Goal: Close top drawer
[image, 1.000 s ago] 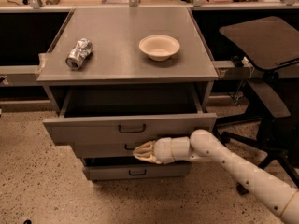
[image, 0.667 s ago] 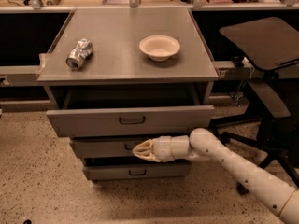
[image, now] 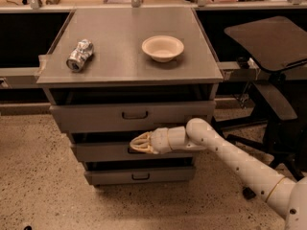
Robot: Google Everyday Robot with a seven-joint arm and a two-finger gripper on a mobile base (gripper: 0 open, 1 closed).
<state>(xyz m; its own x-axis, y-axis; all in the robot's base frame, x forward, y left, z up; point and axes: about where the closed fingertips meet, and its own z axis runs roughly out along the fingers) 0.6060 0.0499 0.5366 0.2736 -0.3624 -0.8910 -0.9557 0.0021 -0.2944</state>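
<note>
My gripper is too low, in front of the middle drawer (image: 110, 152). I should lift it toward the top drawer's front (image: 134, 116) before I push.
The top drawer (image: 96, 117) is a wide grey panel with a small black handle (image: 135, 115) at its centre. It stands only slightly out from under the cabinet top, with a narrow dark gap above it. My gripper (image: 139, 143) is on a white arm coming from the lower right. It sits just below the top drawer's front, in front of the middle drawer (image: 100, 152), whose handle it hides.
A crushed silver can (image: 79, 54) and a white bowl (image: 162, 47) lie on the cabinet top (image: 125, 66). The bottom drawer (image: 139, 175) is below. A black office chair (image: 273, 56) stands at the right. The floor is speckled.
The top drawer has slid back into the cabinet, from well open to almost shut. My gripper has moved in toward the cabinet with it.
</note>
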